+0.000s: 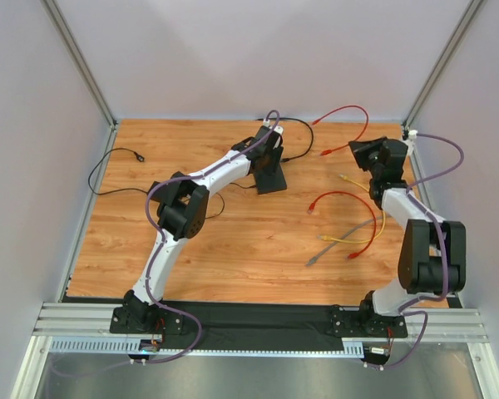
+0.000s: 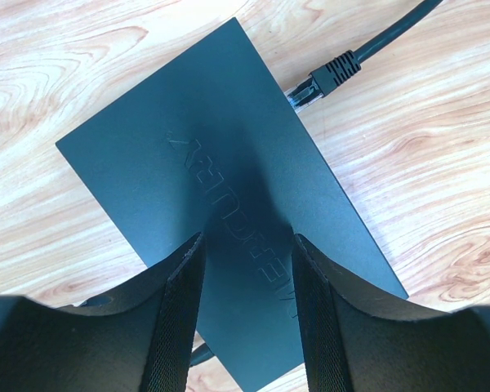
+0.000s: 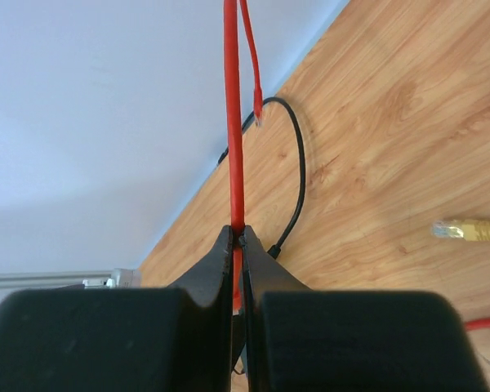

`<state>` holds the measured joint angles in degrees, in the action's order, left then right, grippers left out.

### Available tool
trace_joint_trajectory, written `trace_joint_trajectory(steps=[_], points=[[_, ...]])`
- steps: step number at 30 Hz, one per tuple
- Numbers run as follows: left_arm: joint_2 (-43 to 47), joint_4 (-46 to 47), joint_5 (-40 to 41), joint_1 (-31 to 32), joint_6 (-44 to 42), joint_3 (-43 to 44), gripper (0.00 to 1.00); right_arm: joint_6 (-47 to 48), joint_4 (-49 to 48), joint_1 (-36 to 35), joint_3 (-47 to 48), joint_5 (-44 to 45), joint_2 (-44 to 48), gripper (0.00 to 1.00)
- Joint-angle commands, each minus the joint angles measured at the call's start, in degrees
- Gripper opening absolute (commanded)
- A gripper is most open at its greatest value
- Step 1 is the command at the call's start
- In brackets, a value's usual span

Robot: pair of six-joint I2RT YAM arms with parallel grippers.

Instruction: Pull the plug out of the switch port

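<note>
The red cable hangs clear of the switch, so my right gripper should keep moving toward the loose cables and let go of the red cable over them.
The switch is a flat matte-black box lying on the wooden table; it also shows under the left arm's tip as the switch. My left gripper hangs open right above its top face, one finger to each side of the raised lettering, holding nothing. A black plug with a clear tip meets the switch's side edge; how deep it sits I cannot tell. My right gripper is shut on a red cable, to the right of the switch. That cable's free red plug dangles clear of the switch.
A black cable loops behind the switch, and another black cable trails to the left edge. Loose red, yellow and grey cables lie in front of the right arm. A yellow plug lies near my right gripper. Walls enclose three sides of the table.
</note>
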<state>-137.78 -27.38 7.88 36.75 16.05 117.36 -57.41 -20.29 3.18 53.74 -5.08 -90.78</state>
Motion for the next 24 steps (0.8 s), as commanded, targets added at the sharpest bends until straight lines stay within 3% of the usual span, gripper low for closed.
trace_joint_trajectory(steps=[1,7,10,13,18,24], points=[[-1.5,-5.8,-2.9,-0.1,-0.3,-2.1,0.55,-1.7,4.3,1.2,-2.8,4.3,7.4,0.0],[-1.4,-5.6,-3.5,-0.1,-0.4,-2.1,0.55,-5.2,19.5,4.5,-10.8,11.6,20.9,0.0],[-1.4,-5.3,-4.2,-0.1,-0.7,-2.2,0.55,-3.7,32.7,4.6,-10.1,15.8,26.3,0.0],[-0.7,-4.4,-4.5,-0.1,-0.9,-3.2,0.55,-4.3,43.1,4.0,-12.0,12.7,30.6,0.0],[-0.5,-3.7,-5.2,-0.1,-1.2,-3.5,0.54,-4.0,49.2,2.6,-17.8,6.0,35.1,0.02],[0.0,-3.0,-6.1,-0.1,-1.4,-4.4,0.55,-3.7,56.5,-2.1,-23.1,6.0,39.4,0.04]])
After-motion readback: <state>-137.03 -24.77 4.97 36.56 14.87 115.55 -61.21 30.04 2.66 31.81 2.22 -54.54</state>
